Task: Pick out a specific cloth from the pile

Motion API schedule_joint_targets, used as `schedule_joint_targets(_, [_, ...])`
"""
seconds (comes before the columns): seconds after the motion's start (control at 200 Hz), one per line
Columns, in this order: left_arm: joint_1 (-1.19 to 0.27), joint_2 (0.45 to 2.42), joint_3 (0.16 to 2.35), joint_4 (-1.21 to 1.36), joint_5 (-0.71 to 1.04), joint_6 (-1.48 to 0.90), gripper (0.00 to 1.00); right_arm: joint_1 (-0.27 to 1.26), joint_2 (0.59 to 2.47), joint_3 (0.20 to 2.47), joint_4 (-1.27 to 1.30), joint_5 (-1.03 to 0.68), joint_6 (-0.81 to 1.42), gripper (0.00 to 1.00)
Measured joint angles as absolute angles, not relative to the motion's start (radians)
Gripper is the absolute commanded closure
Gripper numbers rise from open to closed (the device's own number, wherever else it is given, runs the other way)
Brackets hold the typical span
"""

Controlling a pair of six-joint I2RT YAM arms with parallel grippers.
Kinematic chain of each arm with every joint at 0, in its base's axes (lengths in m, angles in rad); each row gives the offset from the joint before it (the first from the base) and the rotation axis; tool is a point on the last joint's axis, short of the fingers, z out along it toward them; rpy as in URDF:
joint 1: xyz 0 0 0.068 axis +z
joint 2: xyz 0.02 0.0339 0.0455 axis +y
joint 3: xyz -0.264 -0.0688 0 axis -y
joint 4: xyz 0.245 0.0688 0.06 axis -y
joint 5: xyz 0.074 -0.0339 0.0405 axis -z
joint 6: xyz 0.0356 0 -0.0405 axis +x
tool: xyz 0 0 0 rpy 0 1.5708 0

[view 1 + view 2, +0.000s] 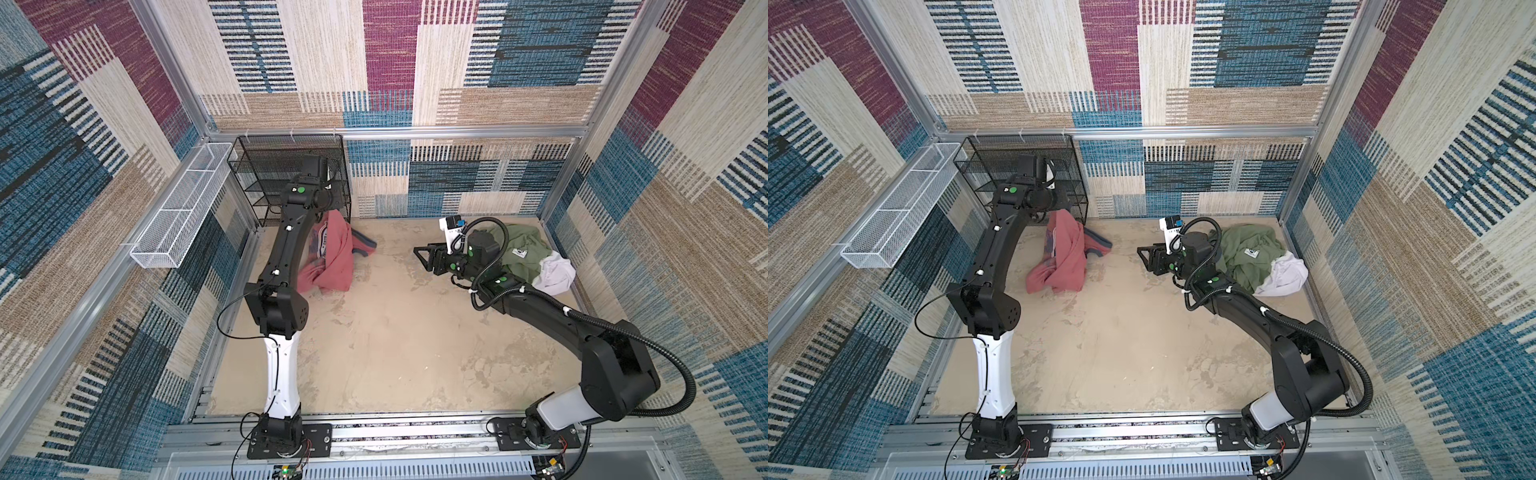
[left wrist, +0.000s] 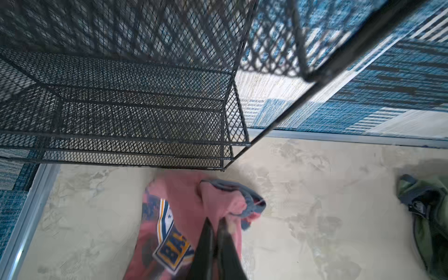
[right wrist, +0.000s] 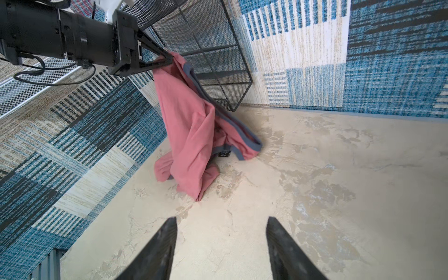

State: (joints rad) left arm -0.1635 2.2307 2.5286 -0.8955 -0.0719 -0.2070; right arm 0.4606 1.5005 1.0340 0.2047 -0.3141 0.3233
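Note:
The black shelf is close behind the salmon-red cloth's raised fold (image 3: 179, 69), so my left gripper should pull that fold back down and grab the cloth's blue-trimmed end (image 3: 250, 143).
The salmon-red cloth (image 1: 336, 257) with blue trim and a blue-and-yellow print hangs from my left gripper (image 2: 215, 221), which is shut on its upper fold. The right wrist view shows that gripper (image 3: 169, 59) lifting the cloth (image 3: 189, 126) beside the black shelf, the lower end still trailing on the floor. The pile (image 1: 523, 249), olive green with a white garment (image 1: 555, 274) at its edge, lies at the back right. My right gripper (image 1: 419, 253) is open and empty, low over the floor between pile and cloth, pointing toward the cloth.
A black mesh shelf (image 1: 286, 174) stands in the back left corner, just behind the lifted cloth. A white wire basket (image 1: 183, 208) hangs on the left wall. Patterned walls enclose the beige floor (image 1: 395, 332) on three sides.

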Motion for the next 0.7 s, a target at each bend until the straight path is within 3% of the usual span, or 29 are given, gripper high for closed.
schedule_joint_targets(0.32, [-0.167,2.048,2.265,-0.914,-0.07,-0.217,1.0,0.461,1.49,1.034,0.198,-0.315,0.324,0.39])
schedule_joint_targets(0.701, [-0.16,1.625,1.571,-0.78,-0.139,-0.26,1.0,0.461,1.472,1.021,0.197,-0.344,0.337,0.39])
